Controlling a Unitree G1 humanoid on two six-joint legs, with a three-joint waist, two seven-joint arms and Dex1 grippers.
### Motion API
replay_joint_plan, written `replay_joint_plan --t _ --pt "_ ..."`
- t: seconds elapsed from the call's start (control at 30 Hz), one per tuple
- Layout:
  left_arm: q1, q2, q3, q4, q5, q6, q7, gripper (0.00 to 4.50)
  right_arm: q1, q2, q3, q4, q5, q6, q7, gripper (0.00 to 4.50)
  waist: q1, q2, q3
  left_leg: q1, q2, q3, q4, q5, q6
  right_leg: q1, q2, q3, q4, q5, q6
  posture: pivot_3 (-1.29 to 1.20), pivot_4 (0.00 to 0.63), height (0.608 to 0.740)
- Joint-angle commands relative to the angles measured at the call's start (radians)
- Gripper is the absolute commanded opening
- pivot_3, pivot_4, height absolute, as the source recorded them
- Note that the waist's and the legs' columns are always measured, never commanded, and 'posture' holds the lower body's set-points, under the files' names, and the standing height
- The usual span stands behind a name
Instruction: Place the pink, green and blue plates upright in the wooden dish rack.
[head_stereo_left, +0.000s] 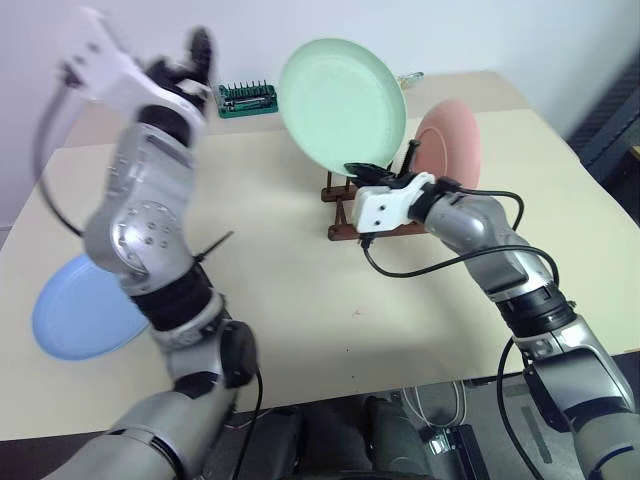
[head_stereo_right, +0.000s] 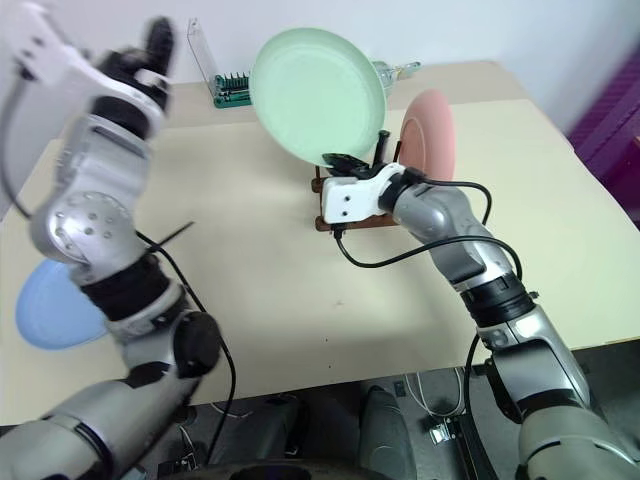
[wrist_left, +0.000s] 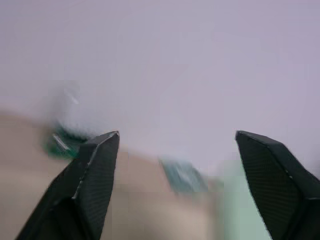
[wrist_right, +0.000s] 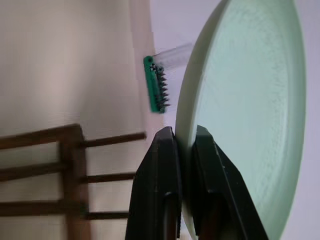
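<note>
Next, I turn the green plate edge-on with my right gripper and lower it next to the pink plate, because the green plate's broad side (head_stereo_left: 342, 106) stands across the dish rack's slots.
My right gripper (wrist_right: 185, 132) is shut on the lower rim of the mint green plate (head_stereo_left: 343, 100), holding it upright just above the near end of the wooden dish rack (head_stereo_left: 338, 233). The pink plate (head_stereo_left: 452, 140) stands upright in the rack to the right of it. On the table at the near left, partly hidden by my left arm, lies the light blue plate (head_stereo_left: 70, 315). My left gripper (wrist_left: 177, 140) is raised high at the far left, open with nothing between its fingers, well clear of the green plate.
A green tray of screwdriver bits (head_stereo_left: 247, 98) sits at the back of the table (head_stereo_left: 290, 300), left of the green plate. A black cable (head_stereo_left: 420, 265) hangs from my right wrist over the table. A white wall stands behind the table.
</note>
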Motion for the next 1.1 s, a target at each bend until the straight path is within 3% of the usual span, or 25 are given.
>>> replay_joint_plan --t 0.03,0.1,0.23,0.3,0.47,0.63,1.1 --pt "0.107 0.150 -0.133 0.064 0.094 -0.124 -0.149 3.58 0.020 0.039 -0.203 -0.238 0.424 0.269 0.115 0.00 -0.006 0.000 0.000 0.000 0.001 0.000 0.000 0.000 0.000 0.000 0.001 0.000 0.000 0.000 -0.001 0.00 0.150 0.740" --pt "0.214 0.221 -0.242 0.062 0.077 -0.146 -0.307 3.58 0.023 0.081 -0.352 -0.362 0.771 0.572 0.090 0.00 -0.007 0.001 0.000 0.000 0.002 -0.001 -0.001 0.000 -0.001 0.001 0.002 -0.001 0.000 0.001 -0.002 0.00 0.150 0.740" --pt "0.401 0.284 -0.407 -0.026 -0.016 -0.185 -0.594 3.58 0.008 0.099 -0.515 -0.449 1.142 0.883 -0.020 0.00 0.003 0.001 0.000 -0.001 0.002 -0.002 0.002 -0.002 0.001 0.002 0.002 -0.001 0.000 0.003 -0.004 0.00 0.150 0.740" --pt "0.478 0.304 -0.466 -0.061 -0.062 -0.194 -0.705 3.58 0.009 0.093 -0.544 -0.465 1.254 0.992 -0.079 0.00 0.003 0.002 0.000 -0.001 0.002 -0.002 0.002 -0.002 0.002 0.002 0.002 0.000 0.000 0.003 -0.004 0.00 0.150 0.740" --pt "0.568 0.337 -0.535 -0.105 -0.149 -0.177 -0.858 3.58 0.035 0.060 -0.514 -0.481 1.322 1.105 -0.125 0.00 0.005 0.005 0.001 -0.001 0.004 0.000 0.001 -0.002 0.001 0.000 0.003 0.000 -0.001 0.003 -0.005 0.00 0.150 0.740" --pt "0.618 0.389 -0.570 -0.155 -0.183 -0.162 -0.939 3.58 0.025 0.051 -0.478 -0.426 1.267 1.096 -0.135 0.00 0.008 0.006 0.000 -0.001 0.004 0.001 0.001 -0.002 0.002 0.000 0.002 0.000 -0.001 0.003 -0.005 0.00 0.150 0.740" --pt "0.668 0.422 -0.556 -0.197 -0.184 -0.152 -0.892 3.58 -0.066 0.020 -0.496 -0.140 1.186 1.049 -0.055 0.00 0.010 0.007 0.000 -0.001 0.004 0.002 0.001 -0.002 0.002 0.000 0.003 0.000 -0.001 0.003 -0.005 0.00 0.150 0.740"
